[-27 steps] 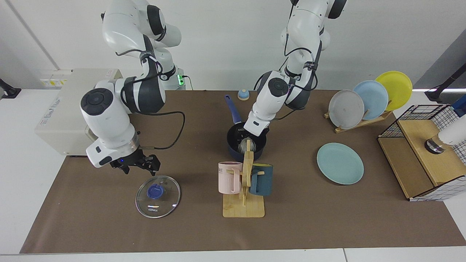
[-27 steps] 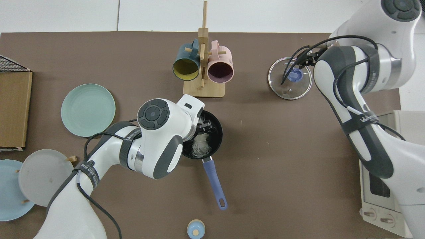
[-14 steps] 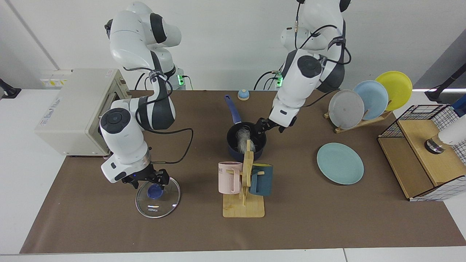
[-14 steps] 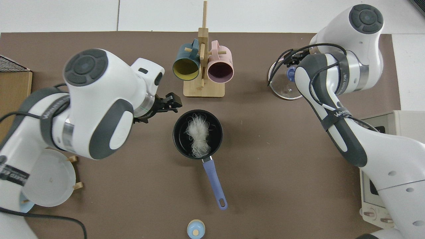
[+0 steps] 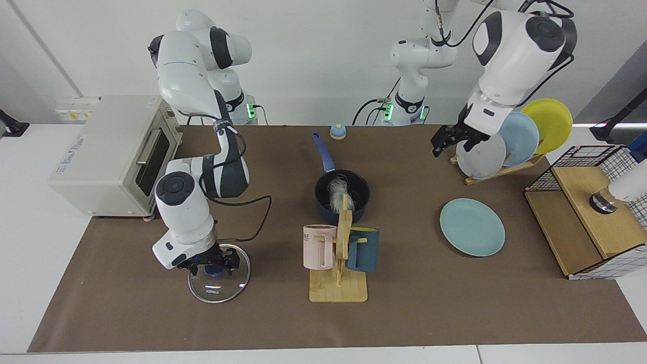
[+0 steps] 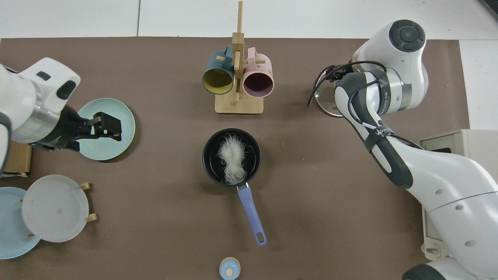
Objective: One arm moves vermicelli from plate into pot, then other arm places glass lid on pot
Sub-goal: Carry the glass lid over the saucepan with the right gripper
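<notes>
The glass lid (image 5: 218, 287) will lie flat over the vermicelli tangle (image 5: 337, 193) when I lower the lid onto the pot, because the tangle is below the pot's rim.
The vermicelli (image 5: 335, 194) (image 6: 232, 157) lies as a white tangle inside the dark blue pot (image 5: 326, 212) (image 6: 208, 167), whose long handle (image 6: 251, 217) points toward the robots. The teal plate (image 5: 471, 226) (image 6: 97, 149) has nothing on it. My left gripper (image 5: 451, 140) (image 6: 114, 128) hangs high in the air, open and holding nothing; in the top view it hovers over the plate. The glass lid (image 5: 219, 283) (image 6: 322, 102) lies flat on the mat. My right gripper (image 5: 214, 264) is down on it, open, with a finger on each side of the blue knob. The right arm hides most of the lid in the top view.
A wooden mug rack (image 5: 338, 283) with a pink and a dark teal mug stands just in front of the pot. Behind the left gripper is a rack of grey, light blue and yellow plates (image 5: 505, 139). A toaster oven (image 5: 101, 151), a wire-and-wood box (image 5: 586, 212) and a small blue knob (image 5: 337, 131) flank the mat.
The left gripper let go of the vermicelli in the pot, rose and swung away toward the plate rack. The right gripper came down onto the lid's knob.
</notes>
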You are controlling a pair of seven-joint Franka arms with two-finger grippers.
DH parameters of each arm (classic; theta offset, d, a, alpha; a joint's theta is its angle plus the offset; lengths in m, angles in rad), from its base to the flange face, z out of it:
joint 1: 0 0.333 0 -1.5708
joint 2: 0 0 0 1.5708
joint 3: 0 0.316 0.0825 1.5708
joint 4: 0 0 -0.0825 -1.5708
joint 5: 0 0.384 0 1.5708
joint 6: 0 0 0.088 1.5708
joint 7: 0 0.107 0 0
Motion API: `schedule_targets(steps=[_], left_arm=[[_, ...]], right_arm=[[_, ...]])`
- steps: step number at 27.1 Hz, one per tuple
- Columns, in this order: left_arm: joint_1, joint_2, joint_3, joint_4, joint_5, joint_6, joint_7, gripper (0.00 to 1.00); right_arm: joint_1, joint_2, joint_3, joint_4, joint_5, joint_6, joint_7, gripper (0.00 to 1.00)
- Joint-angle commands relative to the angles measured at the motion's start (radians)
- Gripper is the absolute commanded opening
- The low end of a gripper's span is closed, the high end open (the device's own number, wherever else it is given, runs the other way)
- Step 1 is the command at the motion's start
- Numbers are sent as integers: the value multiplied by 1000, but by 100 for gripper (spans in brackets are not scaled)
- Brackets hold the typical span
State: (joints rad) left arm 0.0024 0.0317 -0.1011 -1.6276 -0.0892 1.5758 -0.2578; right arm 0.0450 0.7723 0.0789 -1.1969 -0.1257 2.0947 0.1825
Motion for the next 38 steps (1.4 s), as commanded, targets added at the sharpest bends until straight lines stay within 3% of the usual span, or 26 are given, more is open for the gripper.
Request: schedule_targets(steps=[1,9,13,16,18,20,30,38], left_arm=[[4,-33,49,-1,43,-46,135,100],[4,-33,92,-1,72,0,232,100],[1,-35,92,-1,72,13,221,100],[2,-35,90,-1,71,10,221,100],[5,-38,92,-3,71,-5,221,100],[4,-41,92,-3,71,6,219,100],[-10,-42,75,-1,69,7,219,100],[-1,-42,77,-1,69,9,218,100]], right_arm=[[-2,10,9,-17,-11,41,-49,98],[-5,4,7,-52,-14,41,-52,95],[-8,1,7,-55,-12,39,-55,81],[-8,-5,7,-56,-12,28,-58,54],[-10,-10,7,-55,-12,18,-60,24],[-10,-19,7,-56,-12,10,-60,1],[-8,-65,7,-61,-11,-18,-48,0],[9,-241,7,-234,-8,-25,26,0]])
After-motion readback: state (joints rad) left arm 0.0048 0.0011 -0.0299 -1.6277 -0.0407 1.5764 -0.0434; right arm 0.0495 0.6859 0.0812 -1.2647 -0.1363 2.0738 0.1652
